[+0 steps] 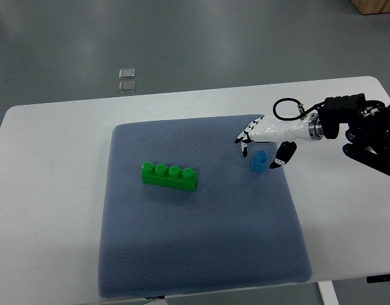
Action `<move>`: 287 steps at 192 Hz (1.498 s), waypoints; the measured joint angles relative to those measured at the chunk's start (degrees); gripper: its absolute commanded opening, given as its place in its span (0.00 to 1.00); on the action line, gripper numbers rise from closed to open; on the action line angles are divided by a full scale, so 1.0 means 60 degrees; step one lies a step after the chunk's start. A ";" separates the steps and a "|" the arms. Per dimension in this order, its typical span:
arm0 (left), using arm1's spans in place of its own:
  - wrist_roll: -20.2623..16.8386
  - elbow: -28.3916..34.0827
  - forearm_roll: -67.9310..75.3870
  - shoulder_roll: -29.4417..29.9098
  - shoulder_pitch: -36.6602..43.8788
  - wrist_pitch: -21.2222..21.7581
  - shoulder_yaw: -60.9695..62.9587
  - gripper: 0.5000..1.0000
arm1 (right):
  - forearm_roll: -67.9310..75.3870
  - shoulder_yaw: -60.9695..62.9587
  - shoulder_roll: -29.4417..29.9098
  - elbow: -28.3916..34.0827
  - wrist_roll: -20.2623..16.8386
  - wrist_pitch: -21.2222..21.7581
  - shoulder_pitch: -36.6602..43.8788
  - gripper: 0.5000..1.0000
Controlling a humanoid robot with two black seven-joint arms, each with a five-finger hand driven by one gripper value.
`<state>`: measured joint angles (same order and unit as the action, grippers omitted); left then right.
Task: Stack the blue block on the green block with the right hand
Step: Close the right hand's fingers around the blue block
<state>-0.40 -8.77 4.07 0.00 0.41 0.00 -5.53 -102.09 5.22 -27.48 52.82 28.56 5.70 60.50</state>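
Note:
I expect the blue block (260, 162) will leave the neighbouring studs showing when I stack it, because it is barely wider than a green stud (175, 171).
A long green block (170, 177) with a row of studs lies on the blue-grey mat (195, 254), left of centre. A small blue block (259, 162) rests on the mat near its right edge. My right hand (261, 151), white with black fingertips, reaches in from the right and hovers over the blue block. Its fingers are spread on both sides of the block, with the thumb (283, 155) to the block's right. I cannot tell whether any finger touches the block. The left arm is out of view.
The mat covers the middle of a white table (48, 190). Two small clear objects (126, 79) sit on the floor beyond the table's far edge. My right forearm and its black cable (290, 108) cross the table's right side.

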 measured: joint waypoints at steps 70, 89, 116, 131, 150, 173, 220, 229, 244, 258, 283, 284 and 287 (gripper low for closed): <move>0.0000 -0.0003 0.0000 0.0000 0.0001 0.0000 0.0000 1.00 | -0.0066 0.0004 0.0095 -0.0029 -0.0262 -0.0276 -0.0105 0.80; 0.0000 -0.0003 0.0000 0.0000 0.0000 0.0000 0.0000 1.00 | -0.0078 -0.0022 0.0097 -0.0030 -0.0262 -0.0273 -0.0107 0.79; 0.0000 -0.0002 0.0000 0.0000 0.0001 0.0000 0.0000 1.00 | -0.0161 -0.0187 0.0094 -0.0030 -0.0241 -0.0266 -0.0091 0.73; 0.0000 -0.0002 0.0000 0.0000 0.0001 0.0000 0.0000 1.00 | -0.0179 -0.0229 0.0094 -0.0030 -0.0236 -0.0274 -0.0086 0.72; 0.0000 -0.0002 0.0000 0.0000 0.0000 0.0000 0.0000 1.00 | -0.0183 -0.0238 0.0118 -0.0030 -0.0236 -0.0295 -0.0086 0.71; 0.0000 0.0000 0.0001 0.0000 0.0000 0.0000 0.0000 1.00 | -0.0183 -0.0238 0.0138 -0.0030 -0.0255 -0.0305 -0.0069 0.66; 0.0000 0.0002 0.0003 0.0000 0.0000 0.0000 0.0000 1.00 | -0.0197 -0.0227 0.0141 -0.0040 -0.0263 -0.0326 -0.0059 0.59; 0.0000 0.0002 0.0003 0.0000 -0.0001 0.0000 0.0000 1.00 | -0.0197 -0.0228 0.0141 -0.0042 -0.0263 -0.0353 -0.0059 0.58; 0.0000 0.0002 0.0004 0.0000 -0.0001 0.0000 0.0000 1.00 | -0.0205 -0.0228 0.0141 -0.0044 -0.0263 -0.0372 -0.0060 0.54; 0.0000 0.0002 0.0004 0.0000 0.0000 0.0000 0.0000 1.00 | -0.0210 -0.0237 0.0141 -0.0045 -0.0263 -0.0377 -0.0064 0.52; 0.0000 0.0002 0.0004 0.0000 0.0004 0.0000 0.0000 1.00 | -0.0242 -0.0251 0.0131 -0.0051 -0.0263 -0.0384 -0.0069 0.47; 0.0000 0.0002 0.0004 0.0000 0.0004 0.0000 0.0000 1.00 | -0.0245 -0.0251 0.0131 -0.0052 -0.0264 -0.0384 -0.0069 0.46; 0.0000 0.0002 0.0004 0.0000 0.0004 0.0000 0.0000 1.00 | -0.0253 -0.0251 0.0132 -0.0054 -0.0265 -0.0384 -0.0072 0.46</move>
<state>-0.40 -8.76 4.09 0.00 0.43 0.00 -5.54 -103.60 3.71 -26.69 52.50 26.97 3.40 60.07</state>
